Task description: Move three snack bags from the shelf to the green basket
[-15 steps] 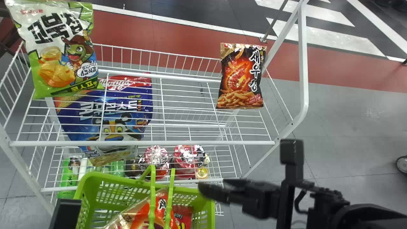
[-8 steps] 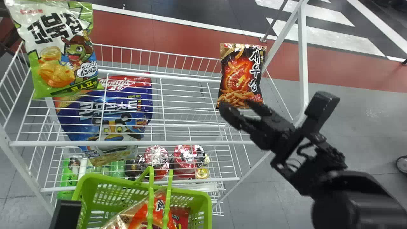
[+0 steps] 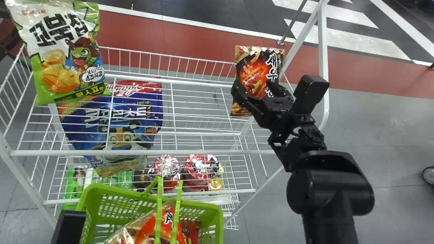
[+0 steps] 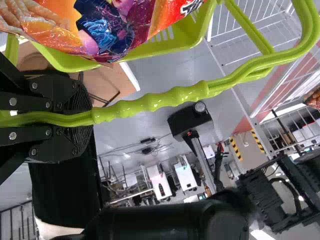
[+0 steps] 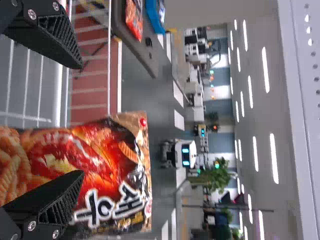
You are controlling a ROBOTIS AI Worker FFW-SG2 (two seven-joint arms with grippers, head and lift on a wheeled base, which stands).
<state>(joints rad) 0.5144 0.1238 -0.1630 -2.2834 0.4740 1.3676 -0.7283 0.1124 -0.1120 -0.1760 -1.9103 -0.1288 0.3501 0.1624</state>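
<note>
The black-and-red snack bag (image 3: 257, 76) is soft and the robot's right gripper will squeeze it across the middle, so the bag's middle will gather into a narrow part when the robot lifts the bag.
In the head view my right gripper (image 3: 254, 89) is open over the front of the black-and-red snack bag (image 3: 260, 69), which stands at the upper shelf's right end. The right wrist view has that bag (image 5: 105, 165) beyond and partly behind the parted fingers of my right gripper (image 5: 79, 120). A green-and-white snack bag (image 3: 64, 57) stands at the shelf's left end. The green basket (image 3: 217, 217), bottom left of centre, holds an orange bag (image 3: 154, 225) and a red bag (image 3: 190, 230). My left gripper (image 3: 68, 226) is beside it, shut on the basket handle (image 4: 150, 102) in the left wrist view (image 4: 82, 117).
The white wire shelf (image 3: 203, 152) has a front rail and a slanting right post (image 3: 323, 67). Below its top tier are a large blue bag (image 3: 115, 118), red-topped tubs (image 3: 198, 171) and green bottles (image 3: 73, 183).
My right arm has swung up and forward from beside the basket to the black-and-red bag. The basket has shifted slightly left. The bags on the shelf have stayed put.
</note>
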